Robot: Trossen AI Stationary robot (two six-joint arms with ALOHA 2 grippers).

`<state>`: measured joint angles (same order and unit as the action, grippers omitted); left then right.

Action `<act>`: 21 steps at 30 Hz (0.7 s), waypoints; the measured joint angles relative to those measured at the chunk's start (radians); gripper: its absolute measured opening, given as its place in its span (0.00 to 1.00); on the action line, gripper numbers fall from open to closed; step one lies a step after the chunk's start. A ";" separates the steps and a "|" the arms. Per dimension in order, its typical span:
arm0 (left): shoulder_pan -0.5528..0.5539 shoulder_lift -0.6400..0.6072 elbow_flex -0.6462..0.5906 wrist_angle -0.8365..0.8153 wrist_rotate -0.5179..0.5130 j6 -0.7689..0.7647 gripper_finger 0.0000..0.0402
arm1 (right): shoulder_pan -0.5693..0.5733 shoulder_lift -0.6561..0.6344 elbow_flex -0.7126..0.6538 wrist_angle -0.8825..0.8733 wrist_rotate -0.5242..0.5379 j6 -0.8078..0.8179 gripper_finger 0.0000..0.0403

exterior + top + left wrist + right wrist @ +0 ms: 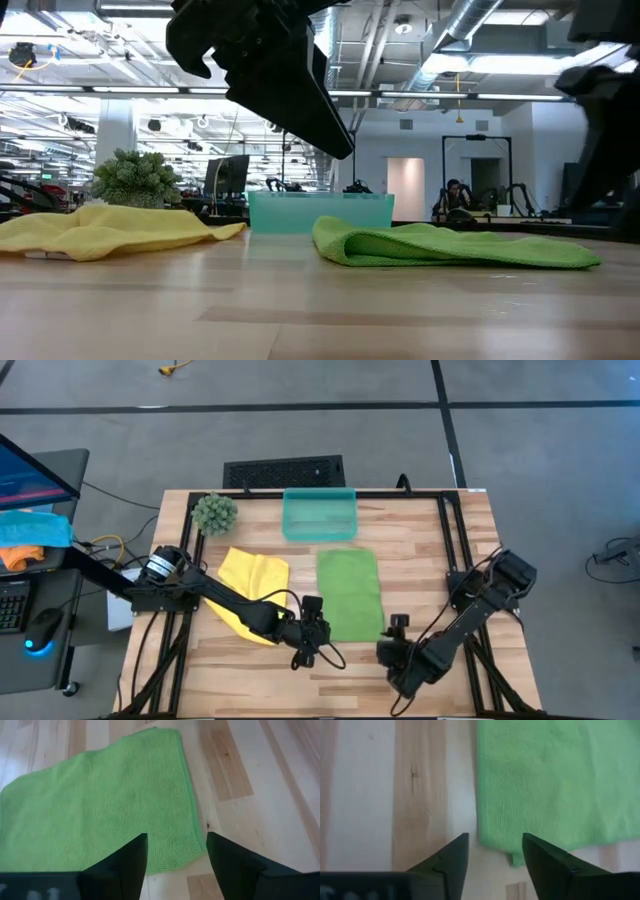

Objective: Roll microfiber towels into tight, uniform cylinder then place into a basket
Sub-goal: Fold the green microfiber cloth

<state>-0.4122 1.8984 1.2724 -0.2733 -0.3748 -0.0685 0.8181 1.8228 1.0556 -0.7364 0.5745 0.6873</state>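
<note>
The lime green towel (350, 596) should slide and turn as one spread-out piece when I pull its near corner, because its far end (346, 553) lies loose on smooth wood.
The lime green towel (350, 594) lies flat on the table as a folded strip, its far end toward the teal basket (320, 513). The yellow towel (254, 578) lies crumpled to its left, partly under my left arm. My left gripper (314, 628) is open above the green towel's near left corner (197, 856), fingers on either side of it without touching. My right gripper (395, 628) is open by the near right corner (490, 842). In the low view the left gripper (300, 90) hangs above the table.
A round green spiky plant ball (214, 512) stands at the far left of the table, beside the basket. A black frame (445, 530) runs along the table's edges. Bare wood (350, 680) lies near the table's front edge, between and in front of the grippers.
</note>
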 joint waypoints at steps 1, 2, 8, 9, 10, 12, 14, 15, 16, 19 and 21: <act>0.000 0.000 0.000 0.000 0.000 0.000 0.49 | -0.004 0.002 0.000 0.005 -0.001 -0.030 0.54; -0.002 0.000 0.000 0.000 0.000 0.001 0.49 | -0.008 0.001 0.000 0.013 0.000 -0.053 0.56; -0.019 0.000 0.000 -0.002 0.000 0.048 0.47 | -0.039 0.018 0.001 0.019 0.002 -0.092 0.59; -0.021 0.001 0.000 -0.002 0.000 0.057 0.47 | -0.046 0.029 0.002 0.025 0.002 -0.094 0.59; -0.022 0.001 0.000 -0.001 0.000 0.064 0.46 | -0.053 0.043 0.002 0.019 -0.001 -0.094 0.59; -0.022 0.003 0.000 0.000 0.000 0.074 0.46 | -0.055 0.061 -0.002 -0.005 -0.009 -0.094 0.58; -0.022 0.018 0.000 0.014 0.002 0.076 0.46 | -0.061 0.076 0.002 -0.006 -0.007 -0.094 0.58; -0.022 0.024 -0.002 0.008 0.002 0.080 0.45 | -0.061 0.078 0.004 -0.010 -0.004 -0.094 0.58; -0.022 0.036 -0.002 0.011 0.002 0.082 0.45 | -0.061 0.078 0.003 -0.015 -0.005 -0.091 0.58; -0.022 0.071 -0.002 0.037 0.006 0.099 0.45 | -0.068 0.074 0.004 -0.026 -0.008 -0.061 0.58; -0.022 0.088 -0.001 0.076 0.004 0.117 0.45 | -0.072 0.068 0.004 -0.032 -0.012 -0.059 0.58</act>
<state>-0.4343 1.9867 1.2710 -0.1972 -0.3705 0.0486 0.7458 1.8909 1.0597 -0.7684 0.5621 0.6281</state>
